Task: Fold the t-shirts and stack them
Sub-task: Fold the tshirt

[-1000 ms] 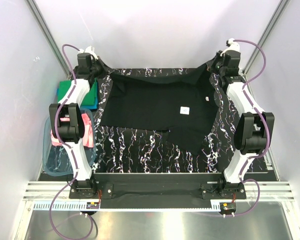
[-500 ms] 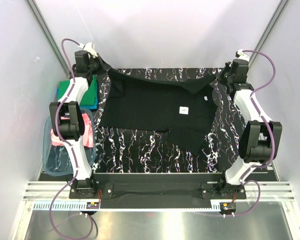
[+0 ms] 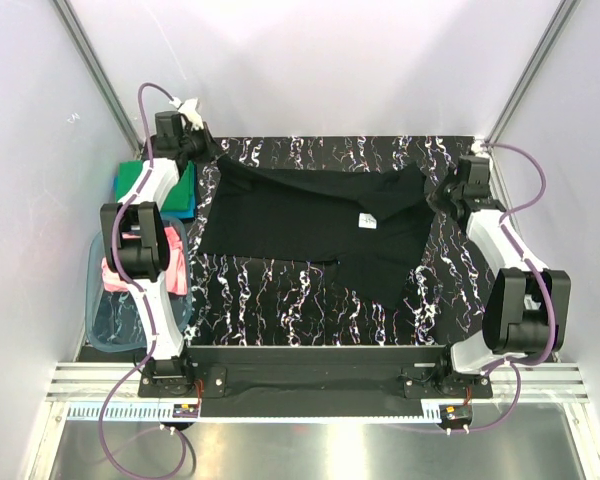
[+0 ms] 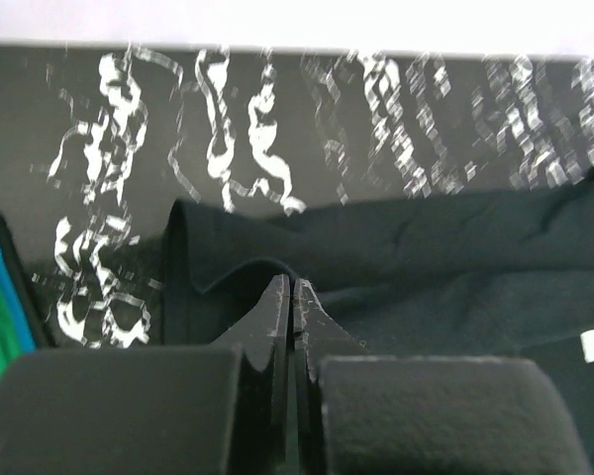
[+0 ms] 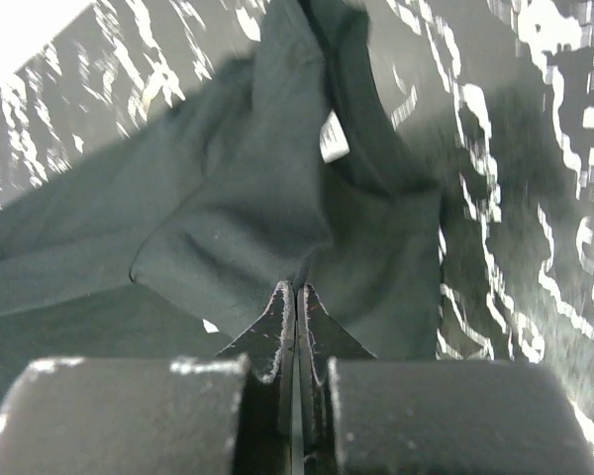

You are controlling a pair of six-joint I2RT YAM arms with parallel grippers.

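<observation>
The black t-shirt's held flap slants and bunches [image 3: 388, 200] next to the white neck label. Both my grippers should raise the flap toward the far wall [image 3: 315, 118] and bring it down flatter.
The black t-shirt [image 3: 310, 225] lies spread on the marbled table with its small white neck label [image 3: 368, 221] showing. Its far edge is lifted and drawn in at both corners. My left gripper [image 3: 202, 152] is shut on the shirt's far left corner; the left wrist view shows the closed gripper [image 4: 292, 282] pinching a fold of black cloth [image 4: 426, 257]. My right gripper [image 3: 438, 195] is shut on the far right edge; the right wrist view shows the gripper [image 5: 295, 287] closed on bunched cloth [image 5: 247, 218]. A folded green shirt [image 3: 138, 180] lies on a blue one [image 3: 183, 210] at the far left.
A clear blue-tinted tub [image 3: 110, 325] stands on the table's left end with a pink shirt [image 3: 172, 268] in it, partly behind the left arm. White walls and metal posts close in the table on three sides. The marbled table [image 3: 280, 300] shows bare in front of the shirt.
My right gripper has moved toward the near side and inward, dragging the shirt's far right edge over the body. My left gripper has shifted slightly nearer. The far strip of table is now uncovered.
</observation>
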